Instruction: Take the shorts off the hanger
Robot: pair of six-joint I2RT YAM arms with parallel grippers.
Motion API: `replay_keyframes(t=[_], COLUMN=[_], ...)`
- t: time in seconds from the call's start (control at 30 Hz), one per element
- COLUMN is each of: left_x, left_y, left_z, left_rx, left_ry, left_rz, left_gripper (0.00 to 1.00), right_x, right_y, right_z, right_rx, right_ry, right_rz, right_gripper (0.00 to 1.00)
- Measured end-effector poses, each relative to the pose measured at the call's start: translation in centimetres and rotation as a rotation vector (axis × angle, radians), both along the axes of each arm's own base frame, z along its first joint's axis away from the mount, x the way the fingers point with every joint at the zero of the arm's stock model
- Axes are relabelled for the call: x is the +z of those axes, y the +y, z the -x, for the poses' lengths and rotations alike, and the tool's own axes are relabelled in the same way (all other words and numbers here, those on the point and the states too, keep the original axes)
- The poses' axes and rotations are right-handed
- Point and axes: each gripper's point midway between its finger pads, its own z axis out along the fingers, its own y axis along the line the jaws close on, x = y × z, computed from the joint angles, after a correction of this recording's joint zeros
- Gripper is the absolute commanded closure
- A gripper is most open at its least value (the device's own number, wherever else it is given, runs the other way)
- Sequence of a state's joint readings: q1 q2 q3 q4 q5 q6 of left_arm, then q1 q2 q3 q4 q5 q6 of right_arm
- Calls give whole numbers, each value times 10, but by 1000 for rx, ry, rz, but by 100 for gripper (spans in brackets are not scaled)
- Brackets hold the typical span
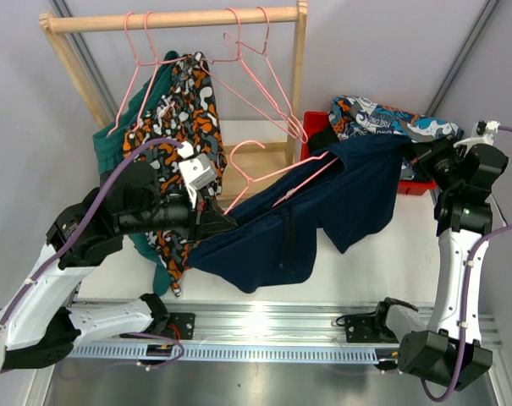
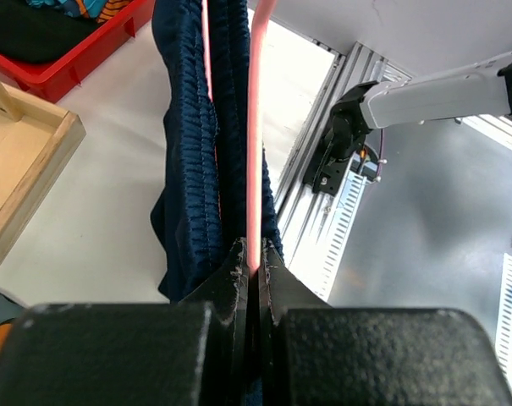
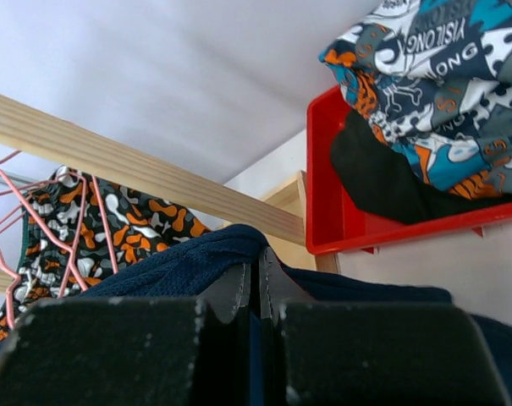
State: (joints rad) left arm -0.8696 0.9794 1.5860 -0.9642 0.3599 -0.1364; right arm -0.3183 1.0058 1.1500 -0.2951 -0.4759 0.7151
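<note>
My right gripper is on the navy shorts, which are stretched tight with the hanger's end inside [image 1: 325, 169]. It should move gently toward the red bin [image 1: 315, 127] while my left gripper pulls the hanger out.
The navy shorts [image 1: 323, 203] hang stretched between my two grippers on a pink wire hanger [image 1: 272, 178] above the table. My left gripper [image 1: 223, 222] is shut on the hanger's wire [image 2: 256, 152], with the navy fabric [image 2: 196, 144] draped beside it. My right gripper [image 1: 418, 154] is shut on the navy shorts' edge [image 3: 196, 262]. The camo shorts [image 1: 179, 135] and teal-green shorts [image 1: 120, 135] hang on the wooden rack [image 1: 171, 20]. The blue-orange-white patterned shorts [image 1: 382, 120] and the black shorts [image 3: 391, 182] lie in the red bin [image 1: 412, 184].
Several empty pink hangers [image 1: 256, 59] hang on the rack's rail. The rack's wooden base [image 2: 23, 161] stands behind the shorts. A metal rail [image 1: 272, 326] runs along the table's near edge.
</note>
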Motion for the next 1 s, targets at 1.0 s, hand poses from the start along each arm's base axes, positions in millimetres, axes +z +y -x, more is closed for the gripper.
replay_keyframes(t=[1.0], left_x=[28], left_y=[4], left_z=[17], left_rx=[-46], left_ry=[-80], left_rz=[68], left_gripper=[100], right_x=[-59], right_y=[-59], right_z=[-40], right_rx=[-114], right_ry=[299], right_rz=[-66], right_gripper=[100])
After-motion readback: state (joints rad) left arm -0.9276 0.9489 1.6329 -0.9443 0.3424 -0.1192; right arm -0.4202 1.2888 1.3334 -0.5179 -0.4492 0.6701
